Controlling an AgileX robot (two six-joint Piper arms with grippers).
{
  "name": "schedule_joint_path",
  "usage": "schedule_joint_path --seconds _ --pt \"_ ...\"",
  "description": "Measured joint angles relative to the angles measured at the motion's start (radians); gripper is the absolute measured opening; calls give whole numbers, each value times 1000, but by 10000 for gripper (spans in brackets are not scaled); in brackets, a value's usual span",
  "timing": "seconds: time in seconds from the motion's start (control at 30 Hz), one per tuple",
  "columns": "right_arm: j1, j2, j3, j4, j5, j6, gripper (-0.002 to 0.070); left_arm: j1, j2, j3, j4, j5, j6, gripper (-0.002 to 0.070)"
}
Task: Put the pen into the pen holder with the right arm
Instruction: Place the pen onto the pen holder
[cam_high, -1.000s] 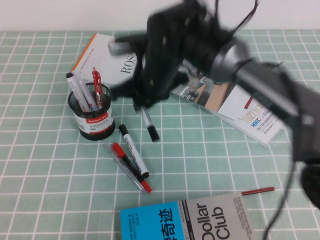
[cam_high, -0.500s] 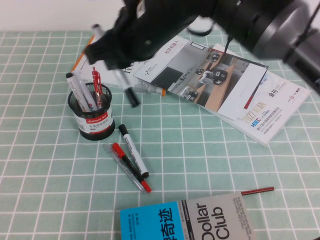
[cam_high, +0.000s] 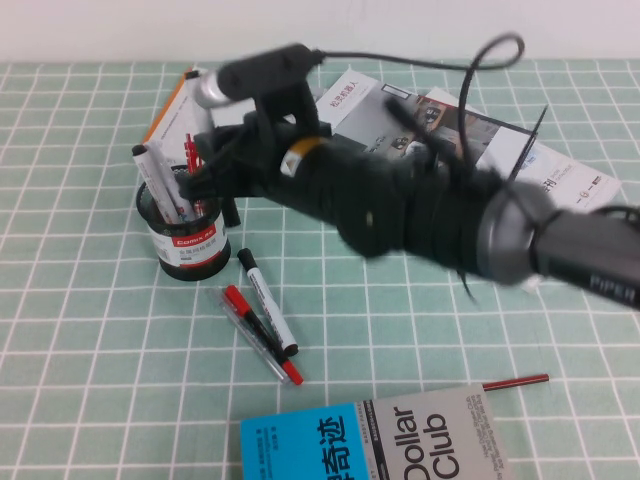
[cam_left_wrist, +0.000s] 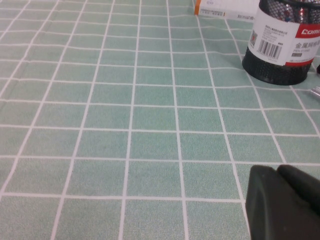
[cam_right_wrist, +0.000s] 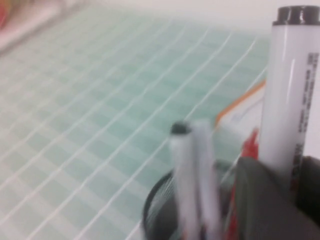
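Note:
The pen's black lower end is hanging outside the pen holder's rim. My right gripper should first move the pen over the holder's opening (cam_high: 181, 207) and then lower it.
My right gripper (cam_high: 222, 185) reaches across the table and hovers at the right rim of the pen holder (cam_high: 185, 240), a black mesh cup with a white and red label. It is shut on the pen (cam_right_wrist: 292, 90), a white-barrelled marker held upright. In the high view the pen's black lower end (cam_high: 229, 212) shows just right of the holder's rim, and its white upper part shows above the gripper's fingers. The holder (cam_right_wrist: 155, 200) holds several other pens. My left gripper (cam_left_wrist: 282, 205) rests low over the mat, fingers together, with the holder (cam_left_wrist: 280, 45) ahead of it.
A second marker (cam_high: 266, 305) and a thin red-capped pen (cam_high: 255, 335) lie in front of the holder. A red pen (cam_high: 515, 381) lies near a blue and grey book (cam_high: 370, 445) at the front edge. Magazines (cam_high: 560, 175) and a white book (cam_high: 180, 100) lie behind.
The right arm has swung left and up with the pen, from above the magazines to the holder's right rim. The pen now hangs upright. The pens on the mat have not moved.

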Motion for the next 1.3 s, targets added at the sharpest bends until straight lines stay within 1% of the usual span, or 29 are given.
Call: schedule_joint_path --seconds 0.1,0.2,0.3,0.37,0.73,1.2,1.3 --pt "14 0 74 -49 -225 31 116 0 0 0 0 0 0 -6" --pt "15 6 106 -208 -399 153 116 0 0 0 0 0 0 -6" --pt "15 31 105 -348 -524 251 116 0 0 0 0 0 0 -6" --pt "17 57 88 -390 -560 281 116 0 0 0 0 0 0 -6" --pt "17 248 -73 -401 -585 283 116 0 0 0 0 0 0 -6" --pt "6 311 -92 -438 -510 283 117 0 0 0 0 0 0 -6" --pt "6 314 -92 -440 -494 283 174 0 0 0 0 0 0 -6"
